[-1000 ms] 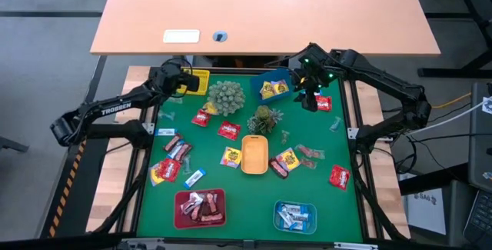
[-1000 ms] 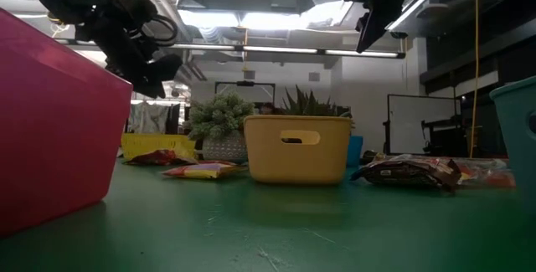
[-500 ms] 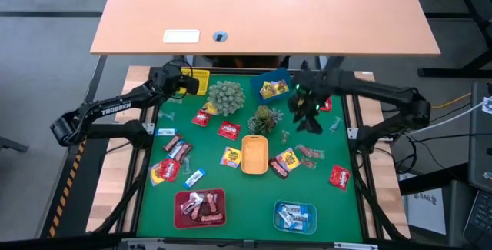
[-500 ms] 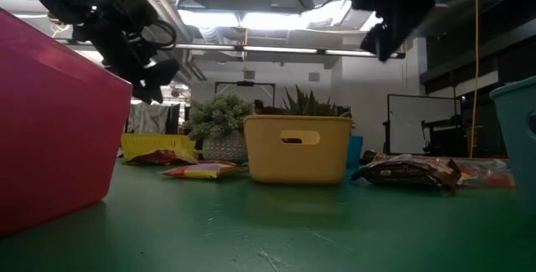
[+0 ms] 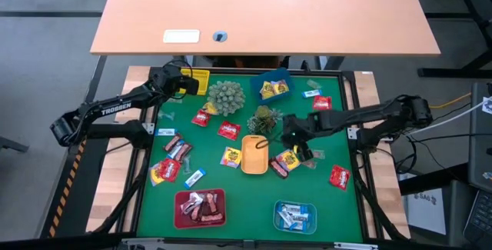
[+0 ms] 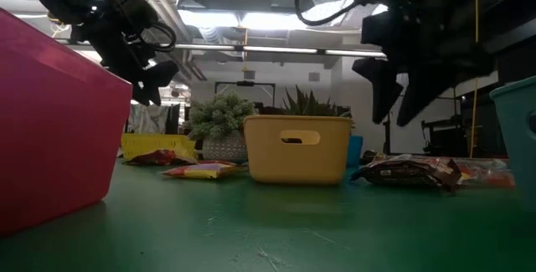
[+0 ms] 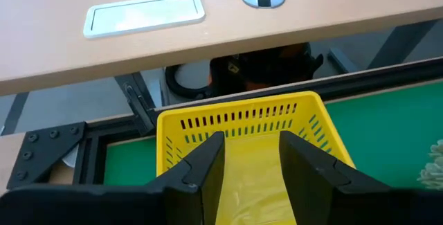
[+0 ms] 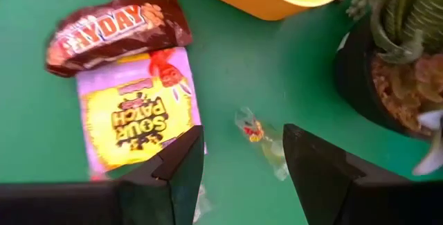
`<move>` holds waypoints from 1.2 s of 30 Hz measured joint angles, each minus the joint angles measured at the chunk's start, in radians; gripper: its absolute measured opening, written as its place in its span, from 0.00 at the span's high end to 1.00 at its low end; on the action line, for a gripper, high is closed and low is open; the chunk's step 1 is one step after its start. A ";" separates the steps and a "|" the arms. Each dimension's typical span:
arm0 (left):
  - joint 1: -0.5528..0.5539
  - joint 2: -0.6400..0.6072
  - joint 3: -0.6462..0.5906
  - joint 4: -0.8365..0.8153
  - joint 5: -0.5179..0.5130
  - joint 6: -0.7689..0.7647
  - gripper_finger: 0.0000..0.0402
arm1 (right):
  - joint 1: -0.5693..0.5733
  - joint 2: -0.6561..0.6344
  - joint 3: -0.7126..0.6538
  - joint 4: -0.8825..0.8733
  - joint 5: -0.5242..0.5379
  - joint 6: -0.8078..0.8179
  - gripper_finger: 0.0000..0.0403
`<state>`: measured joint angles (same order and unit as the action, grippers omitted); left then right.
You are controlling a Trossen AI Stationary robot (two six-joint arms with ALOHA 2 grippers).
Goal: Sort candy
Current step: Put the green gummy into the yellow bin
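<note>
My right gripper should pick up the sweet (image 8: 263, 140) and pass it over, because the clear-wrapped sweet is beyond my left gripper's reach, a long way from the yellow tray (image 5: 201, 78).
Wrapped candy lies scattered on the green mat: a red piece (image 5: 229, 130), a yellow Sour Patch packet (image 8: 135, 124) with a brown bar (image 8: 114, 31) beside it, and a small clear-wrapped sweet (image 8: 259, 135). My right gripper (image 8: 242, 163) hangs open above the mat near the orange tray (image 5: 254, 155), its fingers on either side of the clear-wrapped sweet and touching nothing. My left gripper (image 7: 246, 173) stands open over the yellow tray (image 7: 235, 124) at the far left, with nothing between its fingers. Yellow wrappers lie in that tray.
Two potted plants (image 5: 225, 96) (image 5: 265, 119) stand mid-mat; the second is close to my right gripper. A blue tray (image 5: 271, 87) with yellow candy sits at the far edge. At the near edge a red tray (image 5: 200, 208) and a teal tray (image 5: 295, 216) hold candy.
My right gripper has swung from beside the blue tray at the far right toward the middle of the mat and the near edge, sinking and rolling as it went. It now hangs low over the yellow packet and has stayed open.
</note>
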<state>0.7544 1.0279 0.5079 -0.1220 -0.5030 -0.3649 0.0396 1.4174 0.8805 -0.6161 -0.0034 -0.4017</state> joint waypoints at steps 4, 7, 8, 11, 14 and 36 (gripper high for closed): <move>0.000 0.000 0.000 0.000 0.000 0.000 0.69 | 0.016 0.000 -0.053 0.078 0.037 -0.026 0.51; 0.000 0.000 0.000 0.001 0.000 0.000 0.69 | 0.012 0.007 -0.078 0.125 0.038 -0.027 0.51; 0.000 0.000 0.000 0.001 0.000 -0.001 0.69 | 0.012 0.008 -0.085 0.133 0.038 -0.027 0.51; 0.000 0.000 0.000 0.001 0.000 -0.001 0.69 | 0.012 0.019 -0.111 0.199 0.038 -0.028 0.51; -0.001 0.000 0.000 0.001 0.000 -0.001 0.69 | 0.012 0.031 -0.124 0.227 0.038 -0.041 0.51; -0.002 0.000 0.000 -0.001 0.045 -0.001 0.69 | 0.012 0.148 -0.124 0.267 0.152 -0.078 0.71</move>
<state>0.7521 1.0283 0.5079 -0.1229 -0.4580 -0.3656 0.0521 1.5654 0.7563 -0.3494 0.1486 -0.4792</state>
